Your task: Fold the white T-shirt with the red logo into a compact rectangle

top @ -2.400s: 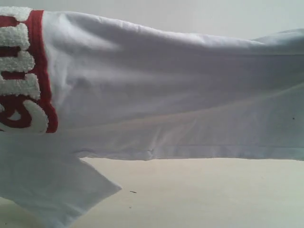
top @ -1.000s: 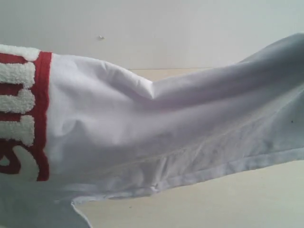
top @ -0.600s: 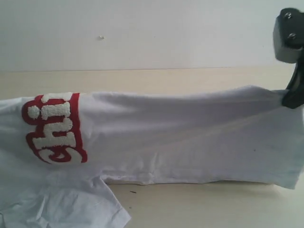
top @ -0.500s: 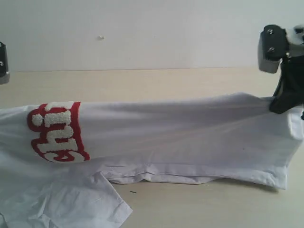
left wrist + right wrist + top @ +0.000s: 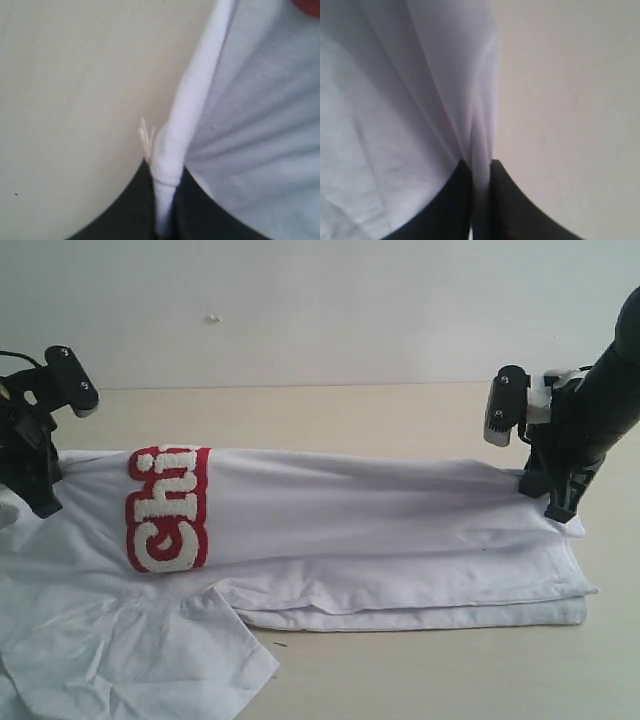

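Next, my left gripper opens, grabs the sleeve's near edge (image 5: 75,705) and folds it back over the shirt, because the sleeve (image 5: 205,652) spreads out beyond the shirt's front edge.
The white T-shirt (image 5: 360,530) lies lengthwise across the table, folded over on itself, with a sleeve (image 5: 150,660) spread at the front left. Part of the red logo (image 5: 168,508) shows on the top layer, letters "Chi" readable. My left gripper (image 5: 45,502) stands at the shirt's left end, shut on a ridge of white cloth (image 5: 172,165). My right gripper (image 5: 555,505) is at the right end, shut on a fold of the same shirt (image 5: 481,150). Both grippers are low, near the table. The neck tag is hidden.
The pale wooden table (image 5: 430,680) shows bare in front of the shirt and behind it (image 5: 300,415). A white wall (image 5: 300,310) rises at the back. A small dark speck (image 5: 281,644) lies by the sleeve.
Both grippers carried the held edge of the shirt away from the camera and down, laying it over the lower layers. The cloth no longer fills the view; the logo moved right.
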Robot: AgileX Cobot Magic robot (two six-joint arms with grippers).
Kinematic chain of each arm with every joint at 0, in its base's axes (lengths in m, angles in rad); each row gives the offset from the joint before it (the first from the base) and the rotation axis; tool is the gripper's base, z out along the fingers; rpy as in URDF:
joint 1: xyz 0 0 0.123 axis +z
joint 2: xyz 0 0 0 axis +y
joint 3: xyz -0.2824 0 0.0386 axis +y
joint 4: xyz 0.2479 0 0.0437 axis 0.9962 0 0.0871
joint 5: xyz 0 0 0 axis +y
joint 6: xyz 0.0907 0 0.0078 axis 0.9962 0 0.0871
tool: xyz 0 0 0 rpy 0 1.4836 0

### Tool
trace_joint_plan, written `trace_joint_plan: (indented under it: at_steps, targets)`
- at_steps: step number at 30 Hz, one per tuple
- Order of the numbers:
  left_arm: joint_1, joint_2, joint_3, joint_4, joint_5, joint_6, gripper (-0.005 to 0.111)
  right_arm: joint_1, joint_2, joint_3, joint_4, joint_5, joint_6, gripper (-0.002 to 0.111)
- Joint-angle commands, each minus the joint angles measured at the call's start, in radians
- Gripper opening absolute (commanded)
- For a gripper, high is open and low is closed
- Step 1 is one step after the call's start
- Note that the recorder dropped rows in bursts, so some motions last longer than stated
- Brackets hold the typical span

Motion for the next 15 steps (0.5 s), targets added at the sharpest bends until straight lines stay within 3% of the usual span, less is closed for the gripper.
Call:
trace_joint_plan:
  at_steps: [1, 9, 13, 14, 15]
  targets:
    - [0.015, 0.028, 0.004, 0.069, -0.089, -0.082, 0.0, -0.007, 0.023, -0.002, -0.037, -0.077, 0.022, 0.022]
    - [0.031, 0.114, 0.004, 0.071, -0.236, -0.362, 0.001, -0.007, 0.058, -0.002, -0.03, -0.117, 0.062, 0.052]
    - [0.031, 0.138, 0.004, 0.071, -0.262, -0.372, 0.018, -0.007, 0.062, -0.002, -0.028, -0.125, 0.062, 0.059]
    - [0.031, 0.146, 0.004, 0.071, -0.271, -0.372, 0.031, -0.007, 0.062, -0.002, -0.025, -0.135, 0.071, 0.059]
    - [0.031, 0.148, 0.004, 0.071, -0.275, -0.372, 0.037, -0.007, 0.062, -0.002, -0.025, -0.137, 0.073, 0.059]
